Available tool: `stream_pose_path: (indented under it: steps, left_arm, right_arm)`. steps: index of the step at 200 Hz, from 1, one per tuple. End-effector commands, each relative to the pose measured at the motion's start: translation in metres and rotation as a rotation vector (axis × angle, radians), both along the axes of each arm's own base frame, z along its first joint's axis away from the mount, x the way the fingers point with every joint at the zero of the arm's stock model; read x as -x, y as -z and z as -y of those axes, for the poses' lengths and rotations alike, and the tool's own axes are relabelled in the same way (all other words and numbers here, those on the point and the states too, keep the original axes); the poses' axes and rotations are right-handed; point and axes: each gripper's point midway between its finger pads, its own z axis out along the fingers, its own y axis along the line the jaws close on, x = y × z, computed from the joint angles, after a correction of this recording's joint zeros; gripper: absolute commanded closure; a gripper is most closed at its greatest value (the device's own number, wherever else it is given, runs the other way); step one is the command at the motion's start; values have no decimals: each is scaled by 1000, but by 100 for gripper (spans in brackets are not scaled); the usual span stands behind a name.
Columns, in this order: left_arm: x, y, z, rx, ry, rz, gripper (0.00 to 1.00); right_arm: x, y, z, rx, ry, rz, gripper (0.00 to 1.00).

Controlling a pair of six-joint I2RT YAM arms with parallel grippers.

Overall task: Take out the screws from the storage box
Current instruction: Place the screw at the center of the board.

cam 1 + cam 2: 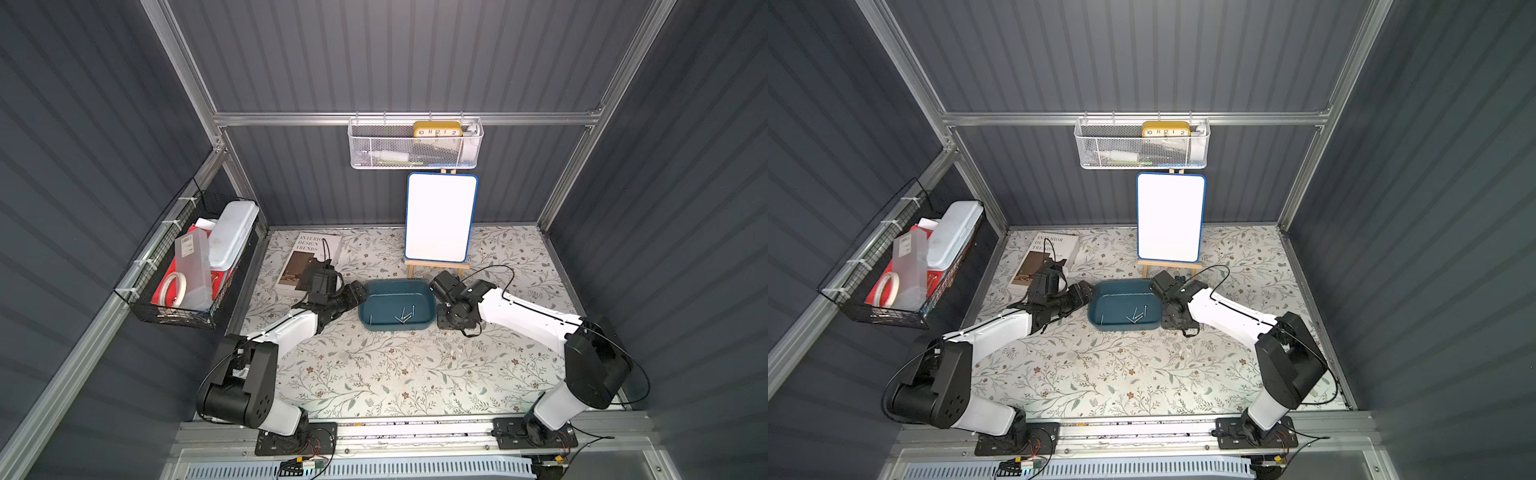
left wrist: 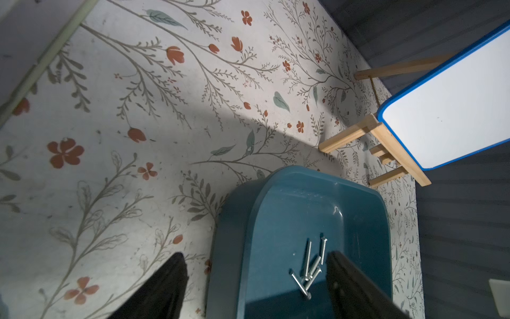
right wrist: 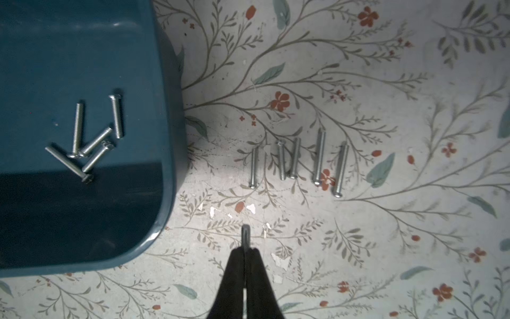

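My right gripper keeps going down into the free gap [image 3: 227, 174] beside the storage box and lets go there, as the held screw [image 3: 245, 232] is parallel to the row of screws.
The storage box [image 1: 395, 284] [image 1: 1124, 286] is a teal tray at mid table. Several screws [image 1: 404, 316] [image 2: 310, 268] [image 3: 88, 143] lie in a loose heap on its floor. My left gripper [image 1: 359, 293] [image 2: 254, 256] stands open at the tray's left end, both fingers [image 2: 165, 287] above the rim, well short of the heap. Just right of the tray, my right gripper [image 1: 444, 320] [image 3: 245, 250] is shut on one screw [image 3: 245, 234], which pokes out past its tips above the table. Several more screws [image 3: 298, 163] lie in a row on the table beyond it.
A whiteboard on a wooden easel [image 1: 440, 216] stands right behind the tray. A book [image 1: 307, 257] lies at the back left. A black wire basket [image 1: 187, 270] hangs on the left wall, a white mesh basket [image 1: 415, 145] on the back wall.
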Motion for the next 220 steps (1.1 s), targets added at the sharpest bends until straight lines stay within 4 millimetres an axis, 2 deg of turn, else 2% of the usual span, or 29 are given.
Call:
stream_pose_path:
  steps: [1, 60, 115, 158, 183, 220]
  left_arm:
    - [-1, -2, 0, -29, 11, 10, 18]
    - [3, -3, -3, -36, 7, 9, 18]
    - [1, 1, -7, -59, -9, -4, 19]
    - [0, 1, -8, -62, -19, -10, 19]
    - [-2, -2, -9, -61, -30, -7, 19]
    - [-3, -4, -9, -60, -38, -6, 18]
  right_arm:
    - [-11, 13, -12, -31, -47, -8, 98]
    - [-23, 39, -16, -69, -62, -46, 98]
    - [-19, 61, -14, -65, -77, -91, 96]
    - [-15, 67, -5, -26, -78, -100, 93]
    - [-12, 72, 0, -20, -72, -115, 88]
    - [-15, 61, 1, -27, -71, -99, 78]
